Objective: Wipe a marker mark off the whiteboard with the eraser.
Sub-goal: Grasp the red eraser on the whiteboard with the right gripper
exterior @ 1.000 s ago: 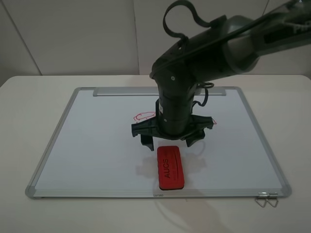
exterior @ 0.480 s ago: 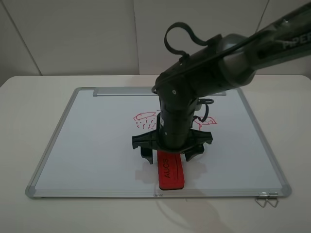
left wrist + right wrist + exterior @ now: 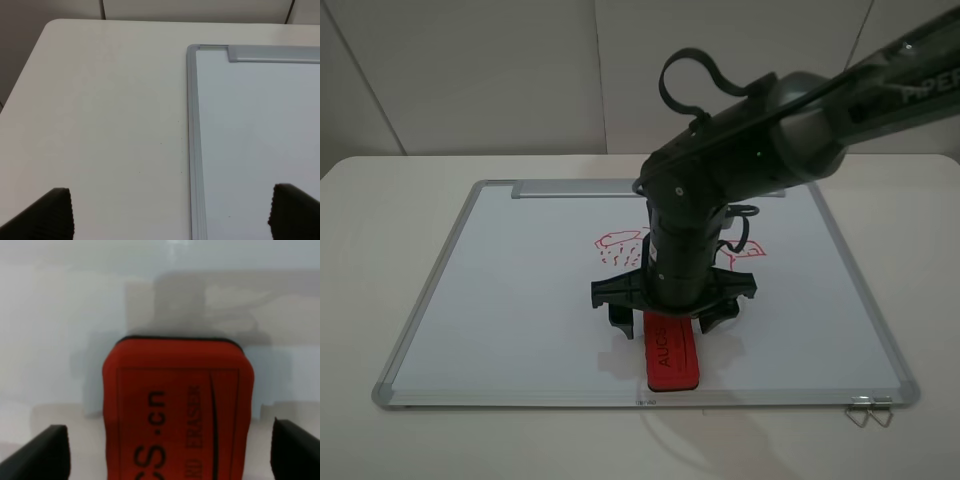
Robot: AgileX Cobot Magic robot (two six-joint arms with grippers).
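Observation:
I expect the small red cloud (image 3: 618, 240) to come off clean when I rub the eraser over it, because thin red lines lie on a smooth, glossy whiteboard (image 3: 520, 300).
The red eraser (image 3: 670, 362) lies flat on the whiteboard (image 3: 510, 290) near its front edge. My right gripper (image 3: 668, 322) stands open over the eraser's far end, one finger on each side and neither touching it. In the right wrist view the eraser (image 3: 177, 410) fills the gap between the wide-apart fingertips (image 3: 45, 452). The marker mark (image 3: 618, 241), a small red cloud with dashes, sits at mid-board just behind the gripper. My left gripper (image 3: 172, 215) is open and empty above the table beside the whiteboard's (image 3: 250, 125) framed corner.
A second red drawing (image 3: 748, 250) shows to the right of the arm, partly hidden by it. The silver tray bar (image 3: 570, 188) runs along the board's far edge. Two metal clips (image 3: 868, 410) lie at the front right corner.
My right gripper has come forward and down, from behind the eraser to straddling its far end. Over the last half second it has hardly moved.

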